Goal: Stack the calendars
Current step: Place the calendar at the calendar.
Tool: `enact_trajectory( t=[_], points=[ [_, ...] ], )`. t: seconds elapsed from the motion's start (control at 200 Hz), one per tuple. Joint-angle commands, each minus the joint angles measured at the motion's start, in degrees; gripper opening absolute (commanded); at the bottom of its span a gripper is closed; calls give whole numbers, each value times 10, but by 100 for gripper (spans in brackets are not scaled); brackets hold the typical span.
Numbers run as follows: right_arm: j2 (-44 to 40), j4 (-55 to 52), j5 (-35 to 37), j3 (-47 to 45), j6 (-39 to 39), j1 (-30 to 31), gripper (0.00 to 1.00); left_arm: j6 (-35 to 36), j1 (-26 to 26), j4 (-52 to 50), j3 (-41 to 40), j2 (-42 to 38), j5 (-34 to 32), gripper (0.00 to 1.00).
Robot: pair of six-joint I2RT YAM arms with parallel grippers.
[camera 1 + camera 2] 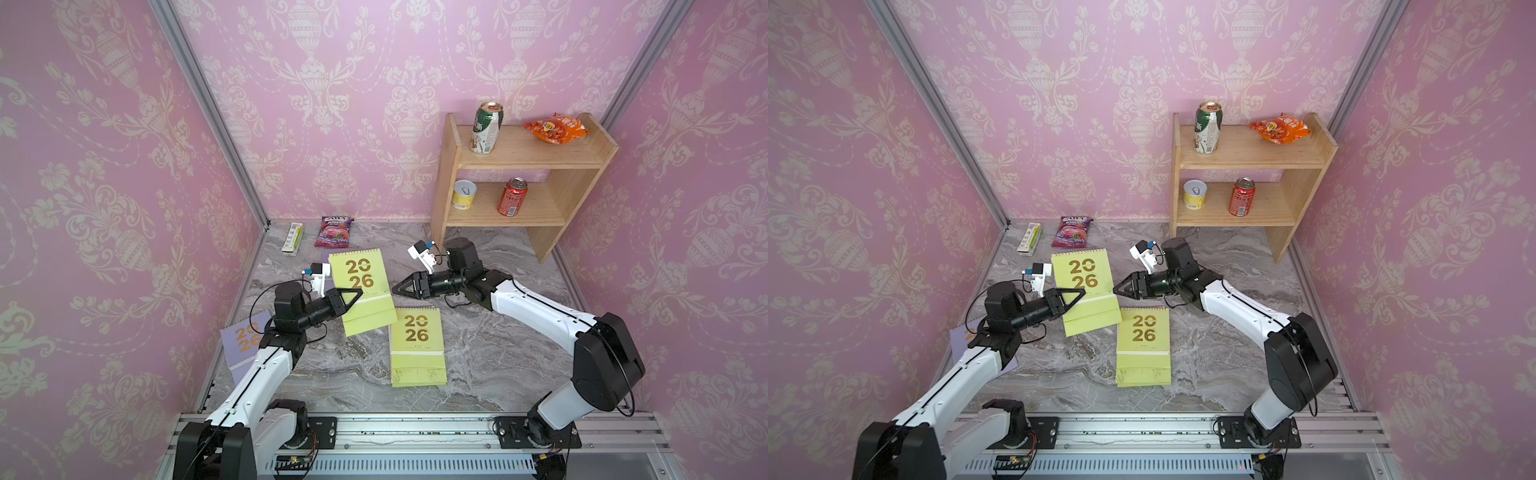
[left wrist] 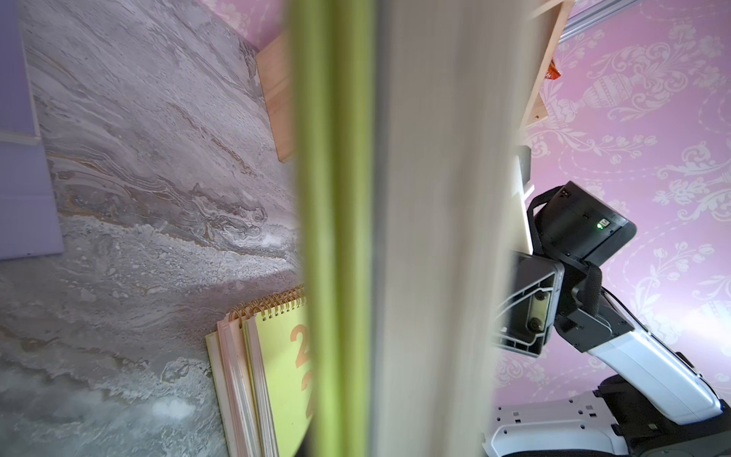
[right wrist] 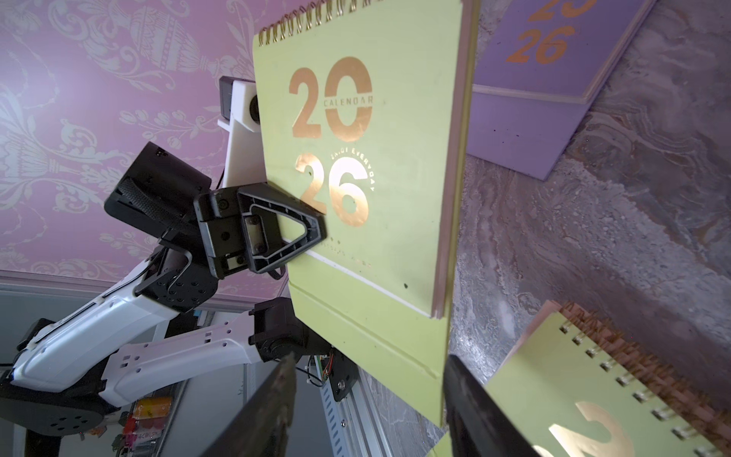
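Observation:
The raised calendar's free edge (image 1: 388,289) faces my right gripper's open fingers (image 1: 397,288), so my left gripper keeps moving it toward them until they grip it, and then releases it.
My left gripper (image 1: 358,293) is shut on the left edge of a yellow-green calendar (image 1: 365,291) with gold "2026", holding it raised and tilted above the marble table; the right wrist view shows that grip (image 3: 316,233) on the cover (image 3: 368,178). My right gripper (image 1: 395,287) is open at this calendar's right edge, and its fingers (image 3: 290,364) straddle the lower corner without closing. A second yellow-green calendar (image 1: 417,349) lies flat in the middle of the table. A lilac calendar (image 1: 241,345) lies at the left, partly under my left arm.
A wooden shelf (image 1: 582,195) at the back right holds three cans and an orange snack bag (image 1: 555,128). A purple snack pouch (image 1: 333,232) and a small white-green box (image 1: 292,238) lie by the back wall. Pink walls close in on both sides.

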Motion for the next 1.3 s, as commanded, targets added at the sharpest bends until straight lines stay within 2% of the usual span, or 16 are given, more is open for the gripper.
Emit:
enact_trajectory(
  t=[0.0,0.235,0.44,0.77,0.831,0.976,1.126,1.216,1.296],
  points=[
    [-17,19,-12,-21,-7,-2,61,-5,-14,47,30,-3,35,0],
    [-20,45,-15,-45,3,-14,61,-15,-33,64,32,1,51,0],
    [-24,98,-51,-58,10,-15,61,-34,-46,98,31,14,67,0],
    [-14,185,-78,-71,71,-9,59,-60,-80,155,39,43,78,0],
    [-12,194,-81,-68,75,-5,54,-61,-87,158,41,49,78,0],
    [-7,197,-80,-63,77,6,27,-60,-102,165,46,61,78,0],
    [-10,193,-73,-65,80,11,0,-56,-106,162,49,64,77,14],
    [-24,154,-49,-64,61,10,0,-35,-106,133,51,62,69,33],
    [-44,122,-33,-67,49,2,0,-19,-107,109,53,60,59,55]
  ],
)
